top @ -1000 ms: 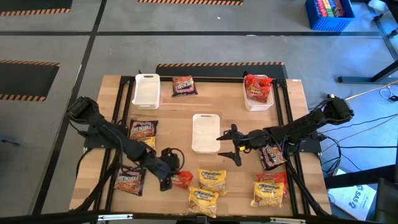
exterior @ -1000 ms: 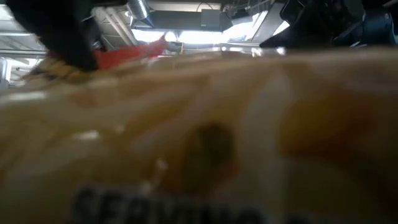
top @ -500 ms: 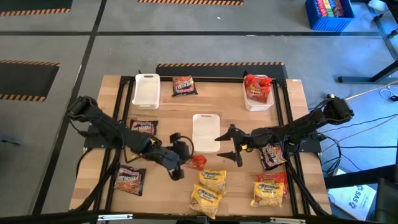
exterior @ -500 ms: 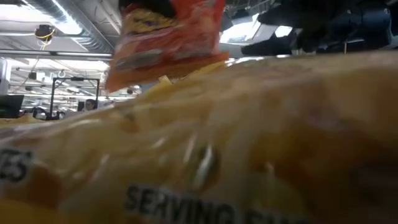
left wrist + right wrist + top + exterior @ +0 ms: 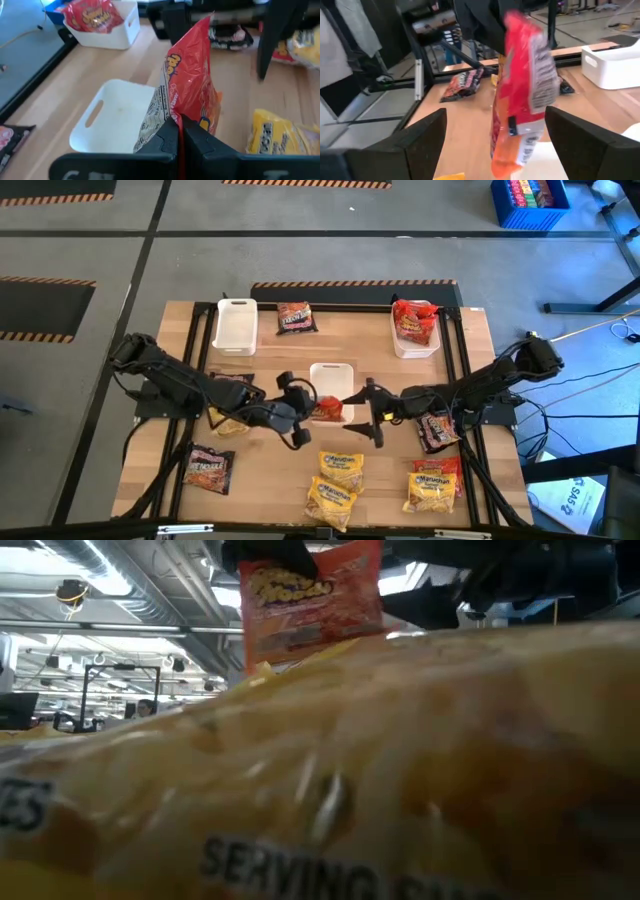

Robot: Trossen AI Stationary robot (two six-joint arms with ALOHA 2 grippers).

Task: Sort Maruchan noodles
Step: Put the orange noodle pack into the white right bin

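Next, my right gripper takes the packet's loose end and carries it to the tray of red packets, because my left gripper is holding the red packet far from that tray.
My left gripper is shut on a red noodle packet, held in the air at the near end of the middle white tray. My right gripper is open just right of it. In the right wrist view its fingers stand on either side of the packet without touching. Yellow packets lie flat near the table's near edge. Dark packets lie on the wood, and red packets lie in the far right tray. My left gripper pinches the red packet by its crinkled edge seam between both fingers. It comes from the table's left and slants down. The packet is lifted clear, standing edge-on beyond the fingers, and in the low view it hangs below the gripper.
An empty white tray stands far left, with a dark packet beside it. A dark packet and a red one lie under my right arm. A yellow packet fills the low view. Black frame rails run along the table.
My left gripper has carried the red packet from the table's near edge, lifting it clear, and has moved right and toward the far edge to the middle tray and my right gripper. My right gripper has shifted slightly left and stays open.
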